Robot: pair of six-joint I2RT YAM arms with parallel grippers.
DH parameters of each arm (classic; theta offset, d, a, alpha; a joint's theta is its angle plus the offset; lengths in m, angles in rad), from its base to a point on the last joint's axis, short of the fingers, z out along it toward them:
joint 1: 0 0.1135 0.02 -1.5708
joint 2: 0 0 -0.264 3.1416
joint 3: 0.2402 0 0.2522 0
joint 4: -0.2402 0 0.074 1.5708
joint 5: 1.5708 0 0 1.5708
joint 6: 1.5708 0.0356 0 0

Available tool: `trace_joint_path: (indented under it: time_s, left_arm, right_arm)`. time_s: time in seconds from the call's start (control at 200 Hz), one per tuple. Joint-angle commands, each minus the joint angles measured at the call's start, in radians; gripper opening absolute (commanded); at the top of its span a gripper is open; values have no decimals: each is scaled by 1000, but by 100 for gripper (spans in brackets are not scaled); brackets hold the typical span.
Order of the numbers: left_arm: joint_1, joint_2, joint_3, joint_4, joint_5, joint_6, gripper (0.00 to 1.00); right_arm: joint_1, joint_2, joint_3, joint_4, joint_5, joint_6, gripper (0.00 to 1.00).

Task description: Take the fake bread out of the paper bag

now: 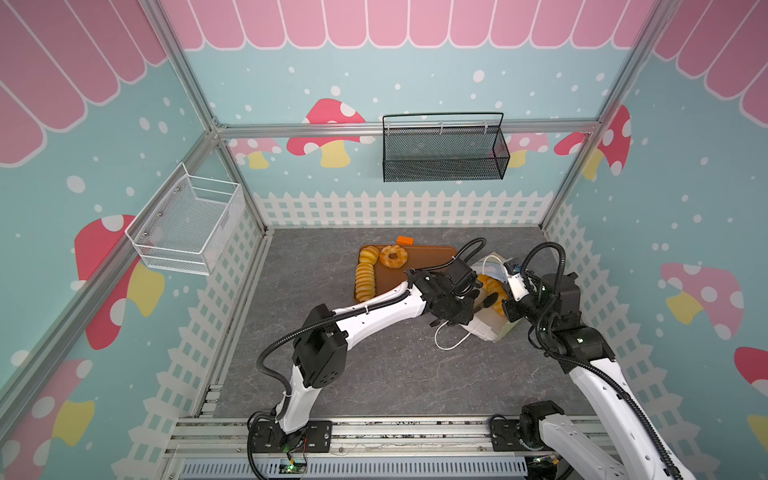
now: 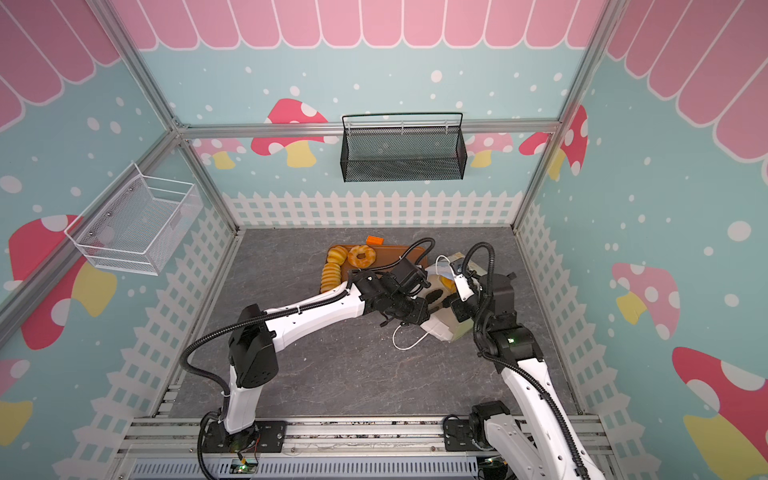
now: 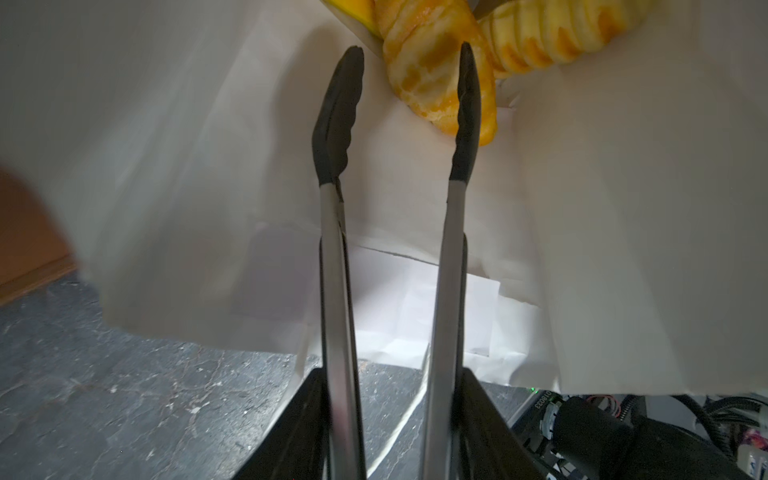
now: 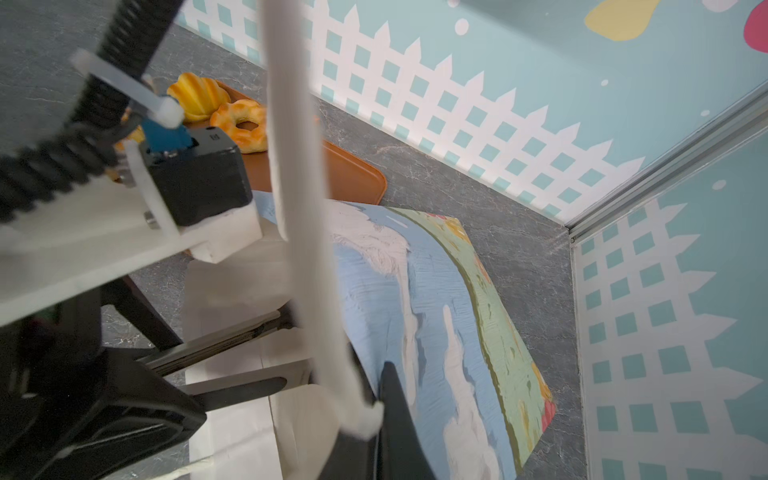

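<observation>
The tongs are open in line with the front golden roll [image 3: 432, 88], so my left gripper should keep reaching deeper until the tongs are on both sides of the roll [image 3: 422, 44], then close.
The paper bag [image 1: 490, 328] [image 4: 436, 291] lies on its side at the right, its mouth facing my left arm. My left gripper [image 1: 467, 305] [image 3: 390, 374] is shut on metal tongs [image 3: 338, 112] that reach into the bag's white inside [image 3: 602, 208]. The tongs' black tips stand apart, one tip in front of a ridged golden roll [image 3: 428, 70]; a second roll [image 3: 552, 33] lies behind it. Fake bread [image 1: 490, 284] shows in the bag's mouth. My right gripper [image 1: 509, 309] [image 4: 380, 409] is shut on the bag's upper rim beside a cord handle.
An orange-brown tray [image 1: 428, 257] left of the bag holds a long ridged roll [image 1: 365, 280], a bun [image 1: 369, 253] and a ring doughnut [image 1: 393, 256]. A small orange block [image 1: 405, 240] sits behind the tray. The bag's loose cord handle [image 1: 451, 338] lies on the grey table.
</observation>
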Motion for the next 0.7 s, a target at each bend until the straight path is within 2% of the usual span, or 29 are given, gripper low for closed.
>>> trace_joint_path:
  time_s: [0.0,0.505,0.58,0.695]
  left_arm:
    - [-15,28,54,83,51,-61,46]
    - [-17,170,156,88,64,-91,46]
    - [-16,158,159,88,48,-76,41]
    - [-16,126,154,92,36,-52,27]
  right_arm:
    - [1,-17,-10,28,-31,1,0]
    - [1,-17,-3,41,-52,26,0]
    - [0,-11,-5,48,-56,27,0]
    - [1,-5,-2,50,-49,17,0]
